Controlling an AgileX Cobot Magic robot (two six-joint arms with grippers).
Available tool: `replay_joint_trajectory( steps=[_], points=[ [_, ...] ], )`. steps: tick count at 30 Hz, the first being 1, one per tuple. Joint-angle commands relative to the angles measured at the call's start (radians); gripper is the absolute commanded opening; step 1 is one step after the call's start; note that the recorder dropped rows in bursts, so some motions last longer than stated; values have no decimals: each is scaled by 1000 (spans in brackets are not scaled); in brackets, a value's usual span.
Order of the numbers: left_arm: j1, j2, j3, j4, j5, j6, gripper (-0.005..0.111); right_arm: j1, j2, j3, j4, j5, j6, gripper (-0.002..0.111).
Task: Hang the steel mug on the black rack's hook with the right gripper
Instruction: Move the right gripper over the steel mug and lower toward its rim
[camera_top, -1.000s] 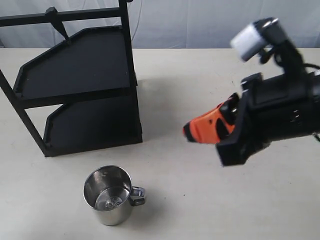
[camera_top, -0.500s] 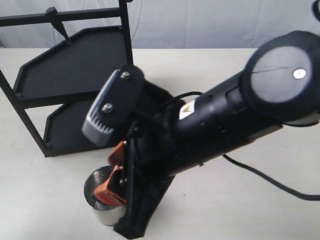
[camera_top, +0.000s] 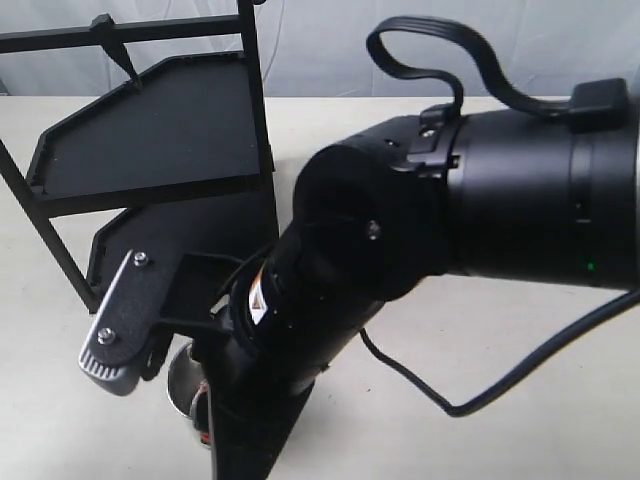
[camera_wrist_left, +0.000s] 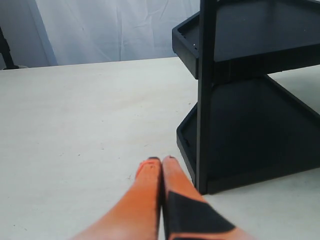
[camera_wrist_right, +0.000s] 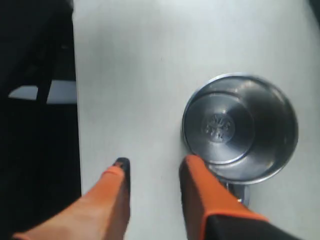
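My right gripper should turn the steel mug's handle (camera_wrist_right: 242, 194) towards the black rack before gripping the steel mug's rim (camera_wrist_right: 184, 120), because the handle points back at my gripper.
Seen from above in the right wrist view, the steel mug (camera_wrist_right: 240, 127) stands upright on the table, its looped handle (camera_wrist_right: 241, 194) towards the camera. My right gripper (camera_wrist_right: 155, 164) is open just beside it. One orange finger (camera_wrist_right: 200, 187) hovers above the mug's rim by the handle, the other over bare table, with nothing between them. In the exterior view my right arm (camera_top: 400, 240) covers the mug (camera_top: 183, 378) except a sliver of its wall. The black rack (camera_top: 150, 130) stands at the back left, the hook (camera_top: 118, 52) slanting down from its top crossbar. My left gripper (camera_wrist_left: 161, 160) is shut and holds nothing.
The rack's corner post (camera_wrist_left: 205, 95) stands close to the left gripper. A black cable (camera_top: 450, 405) trails from the right arm over the pale table (camera_top: 560, 430). A white curtain closes off the back.
My right arm has swung in from the right and down towards the front left, ending over the mug and covering nearly all of it in the exterior view. The mug stays put.
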Motion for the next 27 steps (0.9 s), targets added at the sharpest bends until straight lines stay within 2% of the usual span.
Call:
replay_joint_trajectory(
  steps=[1, 4, 17, 23, 27],
  points=[
    [-2, 4, -2, 6, -8, -4, 0, 2, 16, -7, -45, 87, 33, 13],
    [-2, 4, -2, 6, -8, -4, 0, 2, 22, -7, -55, 92, 36, -1],
    [-2, 4, -2, 6, -8, -4, 0, 2, 150, -7, -144, 12, 53, -1],
    [-2, 4, -2, 6, -8, -4, 0, 2, 179, -7, -300, -49, 205, -1],
    [-2, 4, -2, 6, -8, -4, 0, 2, 182, -7, -485, -75, 363, -1]
  ],
)
